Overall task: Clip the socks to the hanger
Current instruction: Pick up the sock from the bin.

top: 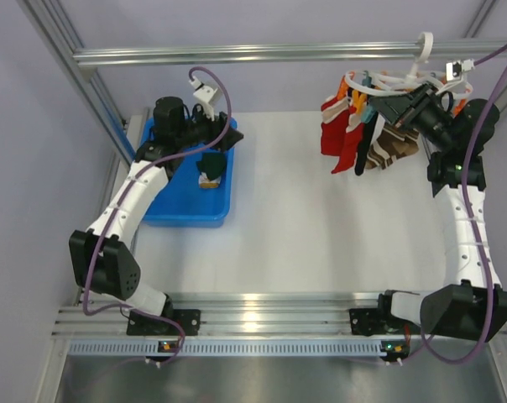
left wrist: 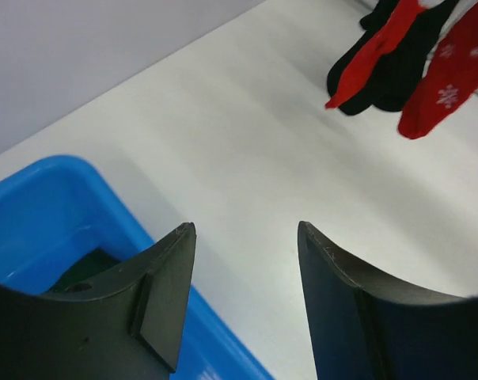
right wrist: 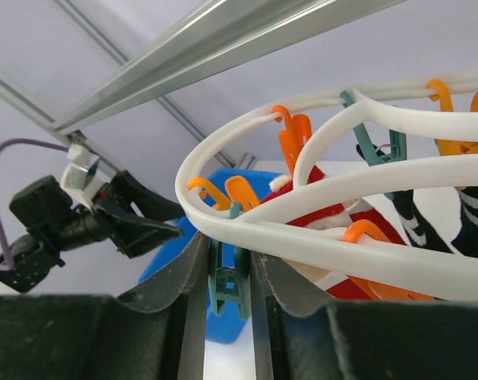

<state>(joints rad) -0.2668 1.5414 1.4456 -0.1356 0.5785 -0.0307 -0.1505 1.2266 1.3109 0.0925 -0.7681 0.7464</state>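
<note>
My left gripper is open and the dark green sock [top: 210, 163] lies free in the blue bin. I should go on down before the gripper closes on the sock.
The hanger [top: 394, 84], a white ring with orange and teal pegs, hangs by its hook from the top rail at the back right. Red socks [top: 337, 134] hang clipped to it. My right gripper [top: 389, 106] is at the ring's left side. In the right wrist view the right gripper [right wrist: 227, 247] is shut on a teal peg [right wrist: 229, 279] under the ring [right wrist: 302, 207]. My left gripper [top: 213, 143] is over the blue bin [top: 165, 206], and in its wrist view the left gripper [left wrist: 247, 231] is open and empty. A dark green sock [top: 210, 170] lies in the bin.
A black sock [top: 373, 144] with white stripes and brown-and-cream striped socks [top: 398, 147] also hang from the hanger. The aluminium rail [top: 237, 54] crosses the back above the table. The hanging red socks [left wrist: 453, 71] and the black sock [left wrist: 397, 75] show in the left wrist view.
</note>
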